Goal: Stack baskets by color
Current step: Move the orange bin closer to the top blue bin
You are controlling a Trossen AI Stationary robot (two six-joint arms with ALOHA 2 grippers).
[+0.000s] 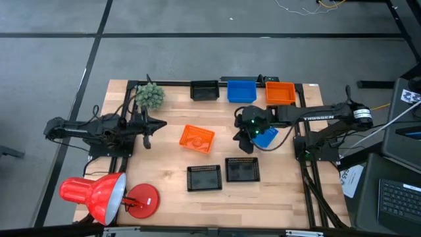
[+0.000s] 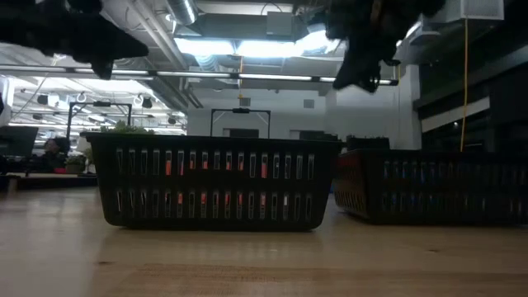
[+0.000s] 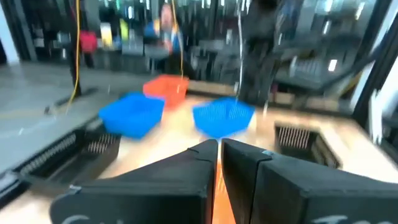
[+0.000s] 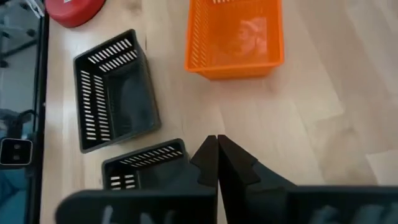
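Observation:
The mid-table orange basket (image 1: 197,138) is closer to the robot's left gripper and far from the far-edge orange basket, so next the left gripper moves it toward the right gripper first.
Three baskets stand along the far edge: black (image 1: 204,89), blue (image 1: 241,90) and orange (image 1: 280,92). Another orange basket (image 1: 197,138) sits mid-table, and two black baskets (image 1: 204,177) (image 1: 242,169) sit nearer the front. A second blue basket (image 1: 265,137) lies under my right arm's wrist; in the left wrist view it (image 3: 222,117) looks tilted. My right gripper (image 1: 245,143) hangs above the table beside it, slanting down, shut with nothing between its fingers (image 4: 217,155). My left gripper (image 1: 161,124) is held level at the left, shut (image 3: 219,152) and holding nothing.
A red desk lamp (image 1: 99,194) stands at the near left corner and a fuzzy green plant ball (image 1: 150,95) at the far left. In the low view the two black baskets (image 2: 214,181) (image 2: 437,186) fill the foreground. Bare wood lies between the mid-table orange basket and the black baskets.

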